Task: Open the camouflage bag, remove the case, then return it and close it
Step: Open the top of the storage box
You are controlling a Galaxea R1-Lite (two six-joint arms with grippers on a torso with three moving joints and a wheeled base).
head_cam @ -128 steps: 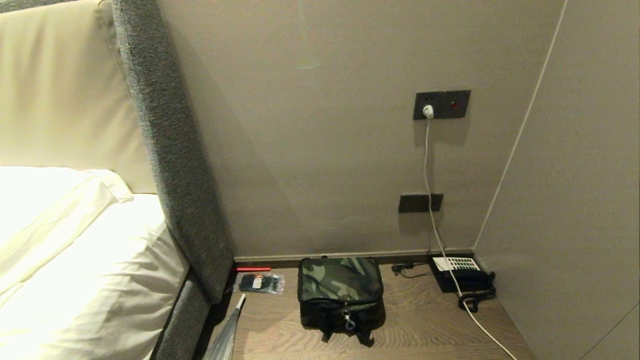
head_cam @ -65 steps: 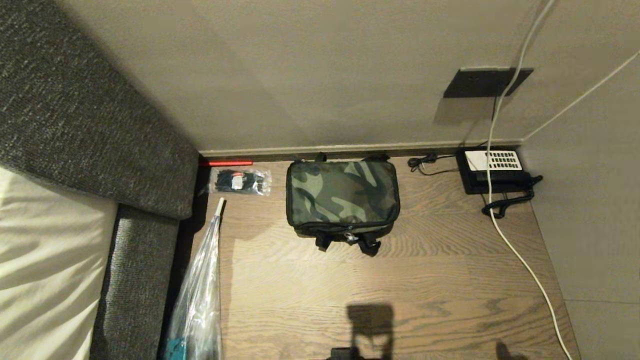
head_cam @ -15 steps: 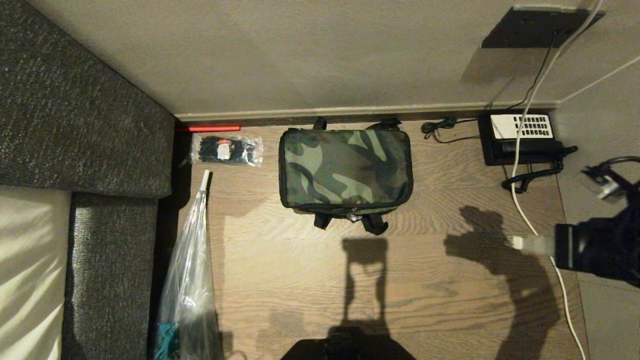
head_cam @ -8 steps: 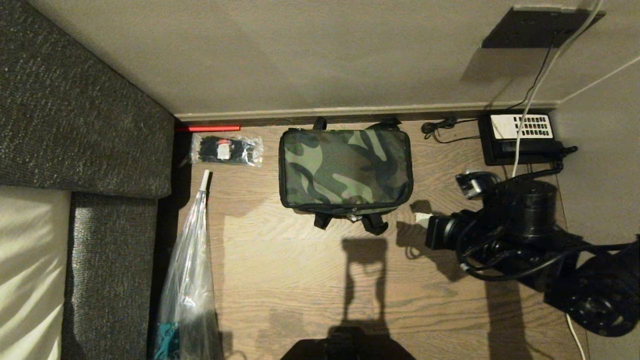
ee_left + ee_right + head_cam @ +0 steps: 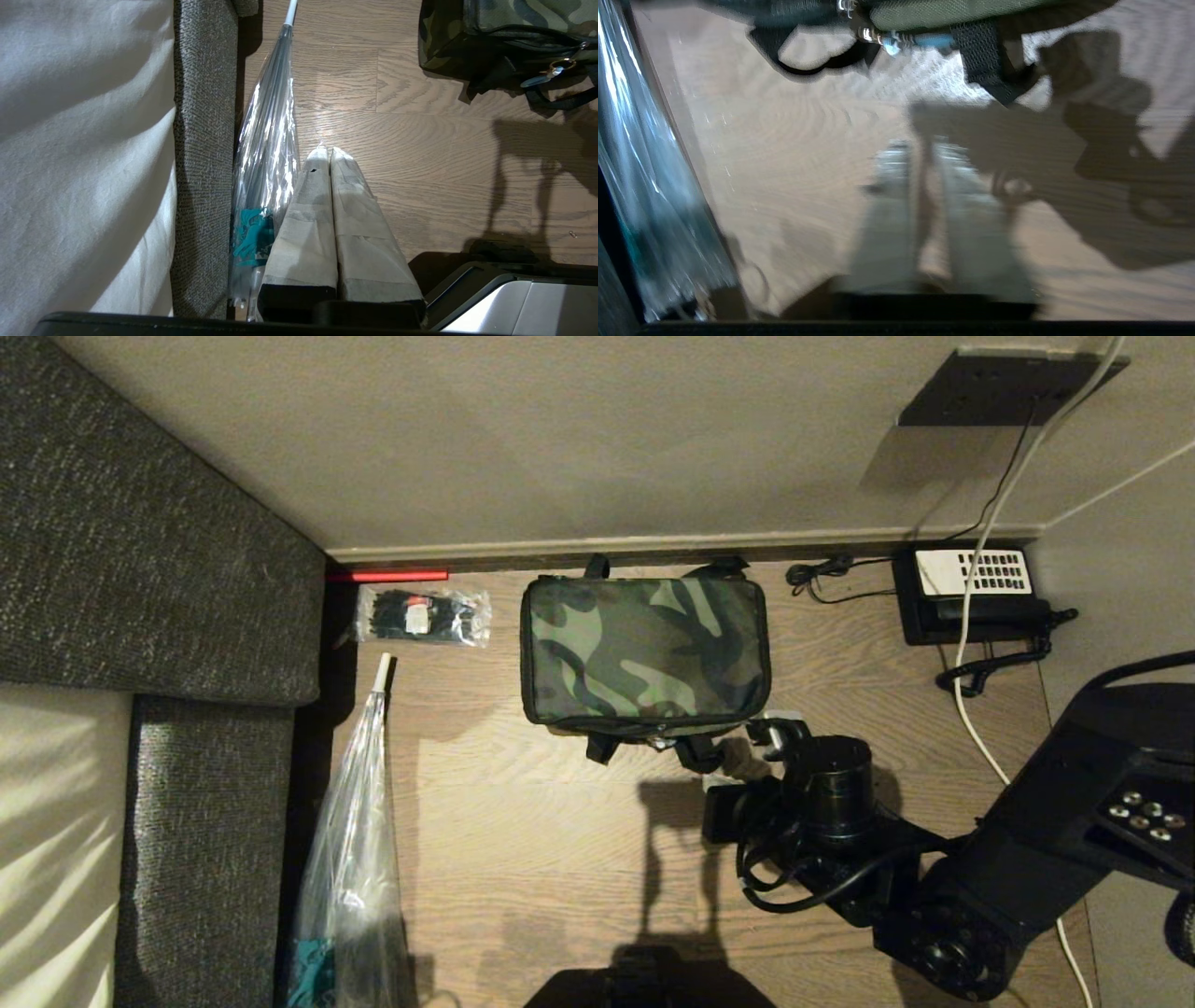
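The zipper pull (image 5: pixel 661 730) is hanging between the black straps, in front of the right gripper's fingers, so the robot should go toward its ring (image 5: pixel 658 744) next until the fingers close there.
The camouflage bag (image 5: pixel 644 649) lies partly unzipped on the wooden floor by the wall, with its black straps and zipper pull (image 5: pixel 896 44) at the near side. My right arm (image 5: pixel 826 784) reaches in at the bag's near right corner. In the right wrist view my right gripper (image 5: pixel 924 149) hangs over bare floor just short of the straps, its fingers a narrow gap apart and empty. My left gripper (image 5: pixel 330 150) is parked low by the bed frame, shut on nothing; the bag (image 5: pixel 514 18) lies far ahead of it.
A wrapped umbrella (image 5: pixel 350 859) lies along the grey bed frame (image 5: pixel 215 803). A clear packet of black ties (image 5: pixel 422 616) and a red stick (image 5: pixel 387 576) lie left of the bag. A desk telephone (image 5: pixel 971 593) and a white cable (image 5: pixel 971 728) occupy the right corner.
My right arm has swung in from the right edge across the floor to the bag's near right corner. The bag and the left arm have not moved.
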